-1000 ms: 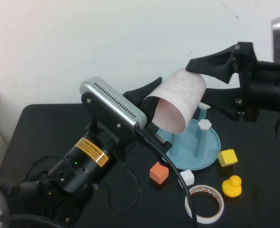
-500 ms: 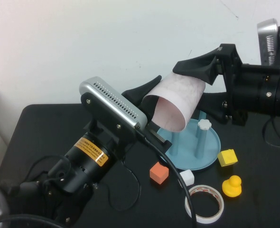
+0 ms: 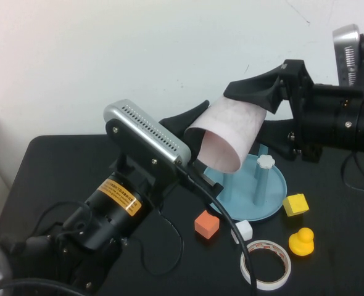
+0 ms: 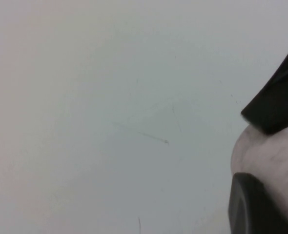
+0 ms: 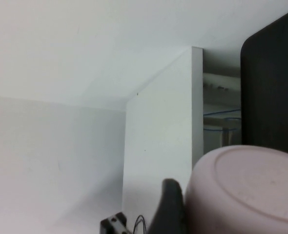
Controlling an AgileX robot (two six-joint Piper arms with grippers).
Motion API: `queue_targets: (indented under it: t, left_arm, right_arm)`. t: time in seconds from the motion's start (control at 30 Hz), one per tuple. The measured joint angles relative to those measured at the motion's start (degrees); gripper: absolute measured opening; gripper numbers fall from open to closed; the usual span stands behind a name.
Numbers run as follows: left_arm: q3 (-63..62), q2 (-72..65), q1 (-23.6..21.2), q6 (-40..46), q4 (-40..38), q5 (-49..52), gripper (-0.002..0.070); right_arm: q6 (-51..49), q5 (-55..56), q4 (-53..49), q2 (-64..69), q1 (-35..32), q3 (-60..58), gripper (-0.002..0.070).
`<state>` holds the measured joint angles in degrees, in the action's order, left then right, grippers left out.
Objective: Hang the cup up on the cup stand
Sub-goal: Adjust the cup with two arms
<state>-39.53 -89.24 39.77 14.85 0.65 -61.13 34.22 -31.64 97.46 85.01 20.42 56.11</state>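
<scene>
I should take the cup's closed end (image 3: 248,111) with my right gripper and turn the cup's rim down, because my left gripper is holding the cup's open rim (image 3: 198,138), which must go over a post of the stand.
The pale pink cup (image 3: 231,132) is held in the air on its side, above the left part of the light-blue cup stand (image 3: 274,198). Its open rim faces the camera. My left gripper (image 3: 194,132) is closed around the cup's body, a finger on either outer side; the left wrist view shows the cup (image 4: 280,161) between the dark fingers (image 4: 254,207). From the right, my right gripper (image 3: 250,111) stands open astride the cup's closed end. One finger (image 5: 168,209) lies against the cup's (image 5: 251,190) side. A white flower cap (image 3: 266,161) tops a post.
On the black table in front of the stand lie an orange cube (image 3: 206,224), a white cube (image 3: 243,230), a yellow cube (image 3: 295,204), a yellow duck (image 3: 301,241) and a white tape ring (image 3: 265,264). A white wall rises behind.
My right gripper has moved left from beside the cup until its fingers reach around the closed end. The cup and my left gripper have stayed in place.
</scene>
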Motion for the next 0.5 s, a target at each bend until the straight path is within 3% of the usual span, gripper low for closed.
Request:
queue_targets:
  t: [0.1,0.3,0.5]
  left_arm:
    - [0.0,0.0,0.0,-0.5,-0.65,2.11,0.0106]
    - [0.0,2.27,0.0,-2.07,-0.65,5.47,0.035]
    - [0.54,6.81,0.0,-5.21,0.79,9.59,0.0417]
  right_arm:
    - [2.42,-0.47,0.0,0.0,0.12,0.04,0.0574]
    - [9.14,3.65,0.0,0.0,0.35,0.43,0.0574]
    - [17.35,6.5,0.45,0.0,0.48,4.35,0.0574]
